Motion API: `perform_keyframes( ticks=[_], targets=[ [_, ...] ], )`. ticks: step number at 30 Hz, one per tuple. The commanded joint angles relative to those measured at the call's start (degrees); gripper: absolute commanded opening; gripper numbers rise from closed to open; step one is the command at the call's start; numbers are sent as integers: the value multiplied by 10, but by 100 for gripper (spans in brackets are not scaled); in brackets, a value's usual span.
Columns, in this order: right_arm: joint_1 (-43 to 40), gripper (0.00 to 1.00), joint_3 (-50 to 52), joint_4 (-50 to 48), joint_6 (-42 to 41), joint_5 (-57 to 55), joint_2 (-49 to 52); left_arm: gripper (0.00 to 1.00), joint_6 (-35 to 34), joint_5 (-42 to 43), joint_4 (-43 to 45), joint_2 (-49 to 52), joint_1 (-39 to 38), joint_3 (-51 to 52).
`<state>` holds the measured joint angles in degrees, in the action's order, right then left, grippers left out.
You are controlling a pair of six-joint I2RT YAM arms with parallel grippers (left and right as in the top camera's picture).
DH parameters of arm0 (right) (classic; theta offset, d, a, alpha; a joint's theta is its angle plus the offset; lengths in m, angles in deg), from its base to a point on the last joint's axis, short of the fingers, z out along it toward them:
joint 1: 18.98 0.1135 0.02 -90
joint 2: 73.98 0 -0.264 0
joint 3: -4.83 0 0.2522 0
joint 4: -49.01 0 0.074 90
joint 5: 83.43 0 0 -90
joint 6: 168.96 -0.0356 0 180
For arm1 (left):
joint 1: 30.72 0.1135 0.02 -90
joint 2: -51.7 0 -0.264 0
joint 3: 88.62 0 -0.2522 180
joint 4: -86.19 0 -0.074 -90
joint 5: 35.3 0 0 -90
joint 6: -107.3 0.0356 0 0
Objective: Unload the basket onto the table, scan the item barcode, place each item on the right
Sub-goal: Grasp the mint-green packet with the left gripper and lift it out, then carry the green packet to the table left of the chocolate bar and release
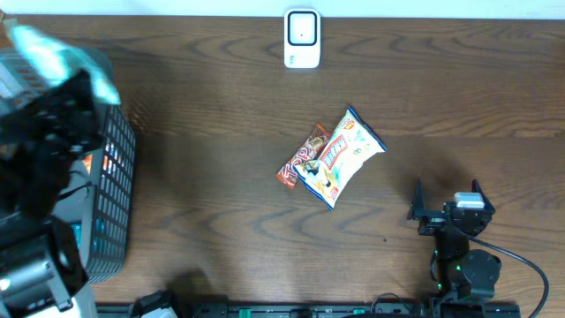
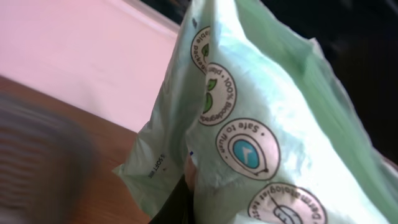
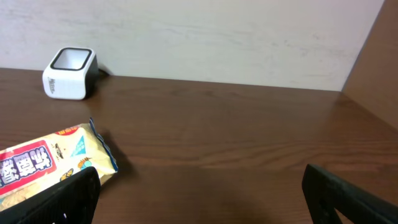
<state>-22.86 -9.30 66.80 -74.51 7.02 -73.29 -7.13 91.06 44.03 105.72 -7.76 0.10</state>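
Observation:
The pale green packet (image 1: 75, 64) is hanging above the basket's rim and the tabletop (image 1: 262, 157) beside the red bar is free, so my left gripper should go there next and let go of the packet.
A pale green packet (image 1: 62, 55) with round printed seals hangs high over the table's left end. My left gripper (image 1: 78, 87) is shut on its lower part. In the left wrist view the packet (image 2: 261, 124) fills most of the frame, and only a dark bit of a finger (image 2: 177, 205) shows at the bottom; no barcode shows on this face. The white scanner (image 1: 302, 37) stands at the table's far edge, centre. My right gripper (image 1: 447, 193) rests open at the front right with nothing between its fingers (image 3: 65, 199).
A grey plastic basket (image 1: 113, 190) stands under the left arm at the table's left edge. A white and blue snack bag (image 1: 342, 157) and a red bar (image 1: 303, 155) lie side by side mid-table. The scanner (image 3: 69, 73) and the bag (image 3: 43, 165) show in the right wrist view.

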Motion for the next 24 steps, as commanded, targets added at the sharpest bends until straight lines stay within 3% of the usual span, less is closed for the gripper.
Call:
perform_keyframes(
  ticks=[1,6,11,16,24],
  targets=[
    [5,99,0,2,5,-1,-2,7,9,50,2,23,-82,-3],
    [5,99,0,2,5,-1,-2,7,24,32,-14,76,-202,-3],
    [5,99,0,2,5,-1,-2,8,47,-94,-61,166,-329,-3],
    [5,99,0,2,5,-1,-2,7,49,-170,-76,254,-399,-3],
    [5,99,0,2,5,-1,-2,7,43,-214,-74,428,-450,-3]
  ],
)
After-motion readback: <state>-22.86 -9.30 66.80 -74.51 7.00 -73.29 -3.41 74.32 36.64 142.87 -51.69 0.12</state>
